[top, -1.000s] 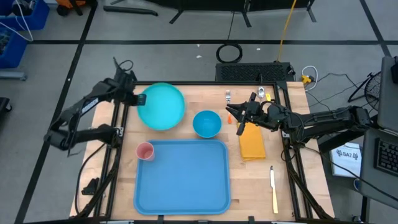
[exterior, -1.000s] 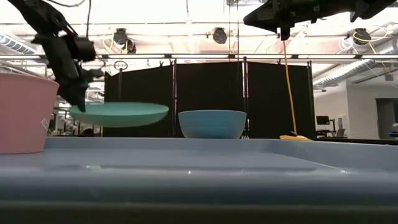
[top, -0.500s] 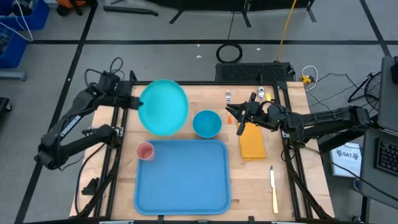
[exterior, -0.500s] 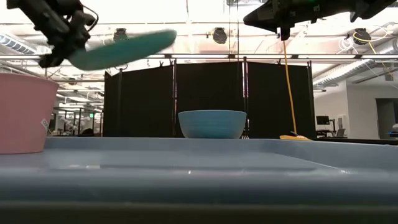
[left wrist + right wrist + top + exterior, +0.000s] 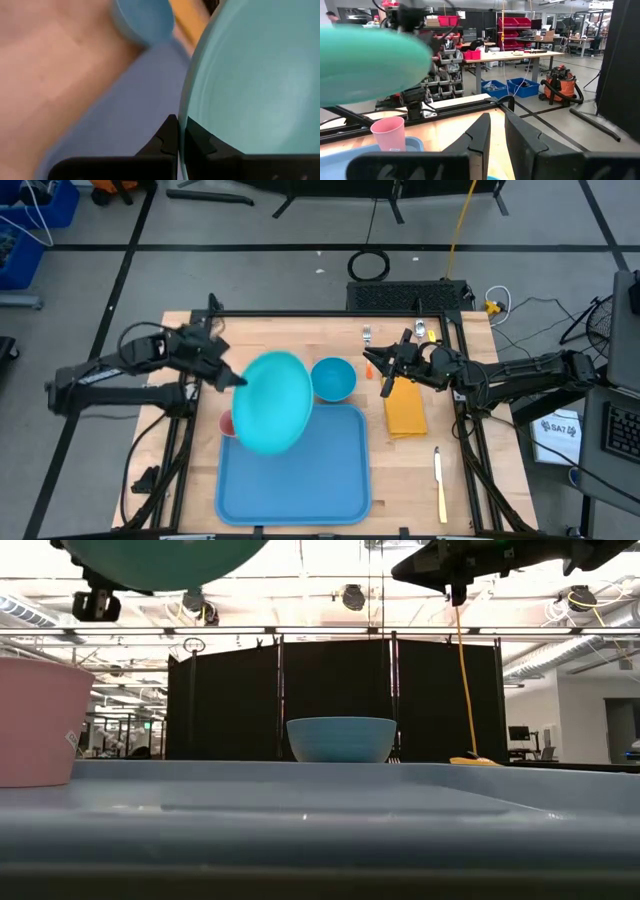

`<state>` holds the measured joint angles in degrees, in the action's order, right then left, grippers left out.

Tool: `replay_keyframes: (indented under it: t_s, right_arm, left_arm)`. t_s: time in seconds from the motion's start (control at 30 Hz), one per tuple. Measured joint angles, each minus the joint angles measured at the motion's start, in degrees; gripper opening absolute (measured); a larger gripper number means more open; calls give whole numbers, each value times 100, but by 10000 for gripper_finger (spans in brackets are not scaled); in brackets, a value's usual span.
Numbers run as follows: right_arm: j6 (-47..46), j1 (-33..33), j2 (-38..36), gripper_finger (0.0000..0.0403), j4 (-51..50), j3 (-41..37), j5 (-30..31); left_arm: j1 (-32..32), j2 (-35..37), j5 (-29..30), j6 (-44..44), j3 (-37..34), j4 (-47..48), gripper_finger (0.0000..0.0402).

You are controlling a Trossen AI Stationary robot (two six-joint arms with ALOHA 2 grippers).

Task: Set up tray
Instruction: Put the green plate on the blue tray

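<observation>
I should keep lowering the plate with my left gripper onto the light-blue tray's near half (image 5: 286, 478) until the plate rests flat, because that half is open and the teal plate's hollow (image 5: 272, 402) faces up.
My left gripper (image 5: 236, 380) is shut on the round teal plate (image 5: 275, 402), which hangs tilted in the air over the far left corner of the light-blue tray (image 5: 300, 480). The plate also shows at the top of the low view (image 5: 170, 555). It half hides the pink cup (image 5: 228, 423) standing at that corner. A blue bowl (image 5: 333, 378) sits on the wood just beyond the tray's far edge. My right gripper (image 5: 392, 368) hovers level above the yellow-orange napkin (image 5: 406, 412). A narrow gap (image 5: 497, 135) shows between its fingers, with nothing in it. My left gripper pinches the plate's rim (image 5: 184, 125) between its two fingers (image 5: 167, 139), one on each face of the plate. It comes from the table's left, slanting downward. The plate is lifted clear and tilted, its far side reaching out over the tray.
A knife (image 5: 439, 480) lies on the wood to the right of the tray. Small metal pieces (image 5: 367, 333) lie near the table's far edge. Dark frame rails (image 5: 185, 440) run along both sides of the table.
My left gripper has swung from the table's far left corner toward the tray and risen, rolling as it went. The plate has gone with it, up from near table height, and it now hangs tipped over the tray's far left corner and the cup.
</observation>
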<state>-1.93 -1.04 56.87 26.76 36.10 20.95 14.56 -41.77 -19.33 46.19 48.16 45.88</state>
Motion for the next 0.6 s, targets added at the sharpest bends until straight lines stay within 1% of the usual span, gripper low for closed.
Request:
replay_keyframes:
  t_s: [0.1, 0.17, 0.3, 0.4, 0.6]
  right_arm:
    - [0, 0, -1, 47, 0, 0, 16]
    - [0, 0, -1, 47, 0, 0, 20]
    - [0, 0, 2, 47, 11, 0, 20]
    - [0, 0, 1, 47, 55, 0, 20]
    - [0, 0, -1, 47, 87, 0, 20]
  left_arm:
    - [-850, -344, 481, 431, 0, 78, 6]
    - [-1391, -638, 701, 723, 0, -31, 6]
    - [-2230, -1307, 749, 1056, 0, -737, 6]
    - [-2605, -1756, 862, 1299, 0, -1046, 6]
    - [-3074, -2617, 992, 1640, -2, -910, 6]
